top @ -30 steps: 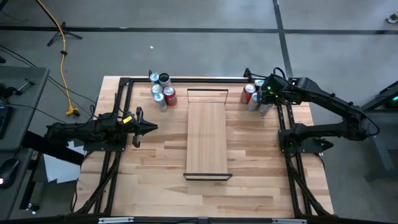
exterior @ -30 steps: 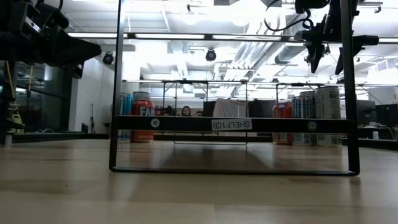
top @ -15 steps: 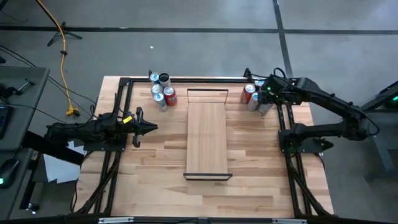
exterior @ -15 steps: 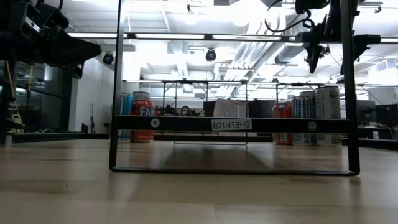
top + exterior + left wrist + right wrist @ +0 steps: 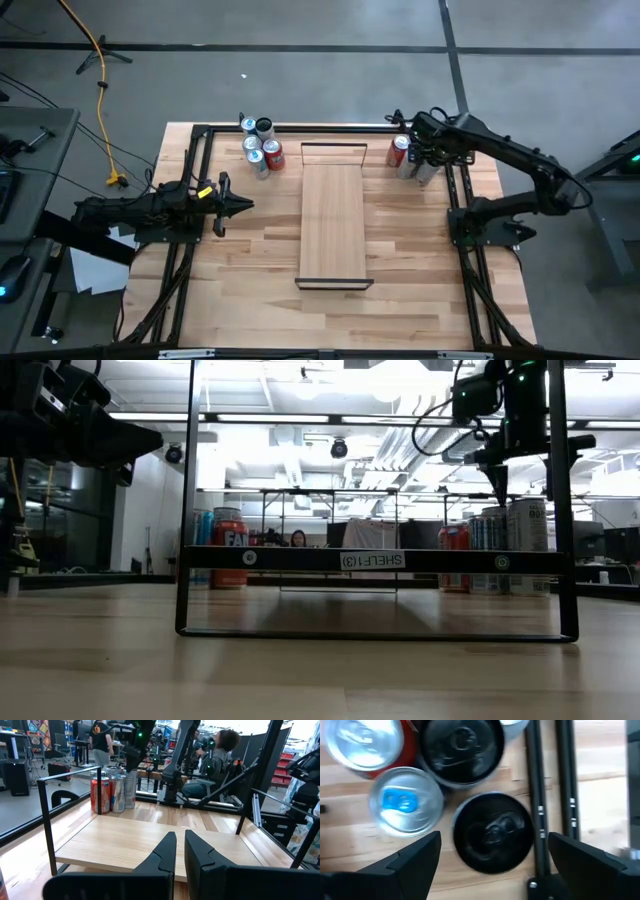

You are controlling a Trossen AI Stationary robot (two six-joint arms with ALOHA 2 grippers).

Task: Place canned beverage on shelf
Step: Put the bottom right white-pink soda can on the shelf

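My right gripper should go on down until its open fingers, which are on both sides of the nearest black-topped can point(image 5: 493, 832) at the cluster's free edge, reach below its rim point(image 5: 494, 870) before it closes.
The shelf point(image 5: 333, 225), a pale wooden plank with dark end frames, stands mid-table. A cluster of cans point(image 5: 402, 158) stands on the tabletop at its far right, and another cluster point(image 5: 260, 145) at its far left. My right gripper point(image 5: 495, 865) hangs open above the right cluster and points steeply down. Its fingers stand either side of a black-topped can point(image 5: 493, 839) without touching it. Beside that can are a second black-topped can point(image 5: 461, 747), a silver-topped can with a blue tab point(image 5: 406, 801) and a red can point(image 5: 362, 742). My left gripper point(image 5: 240, 205) waits shut and level at the table's left.
A black metal rail point(image 5: 540, 795) runs close beside the black-topped can, part of the frame point(image 5: 455, 190) around the table. The shelf's front label bar point(image 5: 372, 560) faces the near edge. A person point(image 5: 220, 755) sits beyond the table's right side.
My right gripper has sunk toward the right-hand cans and gone a little toward the table's left, tipping more steeply downward. The cans and the shelf have kept still.
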